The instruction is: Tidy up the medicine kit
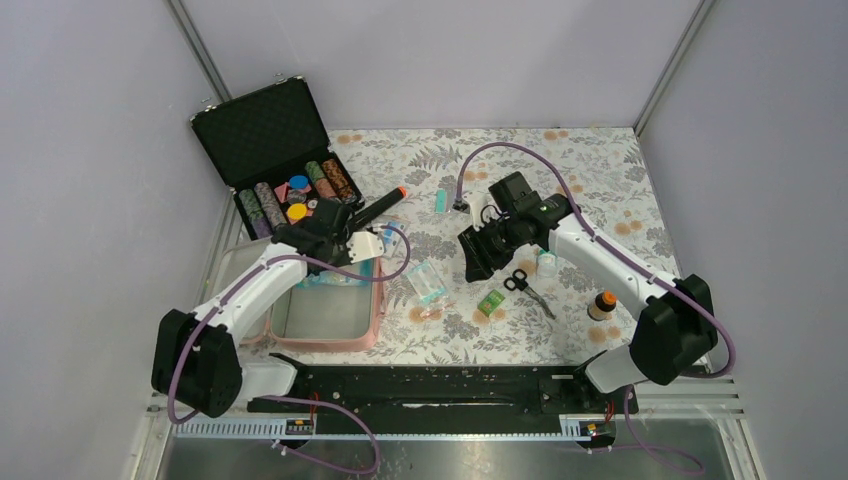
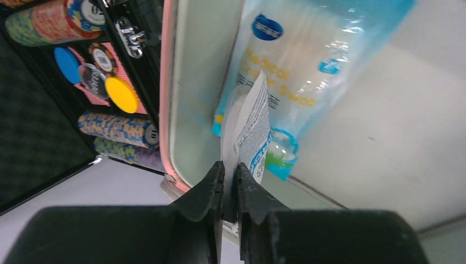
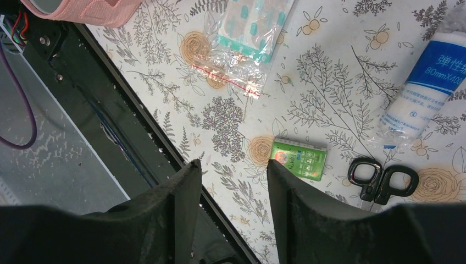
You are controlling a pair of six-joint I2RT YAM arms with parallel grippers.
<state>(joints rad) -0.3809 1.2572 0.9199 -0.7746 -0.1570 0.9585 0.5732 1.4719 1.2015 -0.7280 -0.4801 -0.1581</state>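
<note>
The bandage roll is close to the robot's right gripper and far from the pink medicine kit, so the right gripper should pass the roll to the left gripper.
The pink medicine kit lies open at the front left, grey lining up; its pink rim shows in the left wrist view. A blue cotton swab bag lies inside at the far end. My left gripper hangs over that end, shut on a thin white packet with blue print. My right gripper is open and empty above the table. A green box lies just beyond its right finger.
On the floral mat lie a zip bag of plasters, scissors, a bandage roll, a brown bottle with orange cap, a teal strip and a black torch with orange end. The black poker chip case stands behind the kit.
</note>
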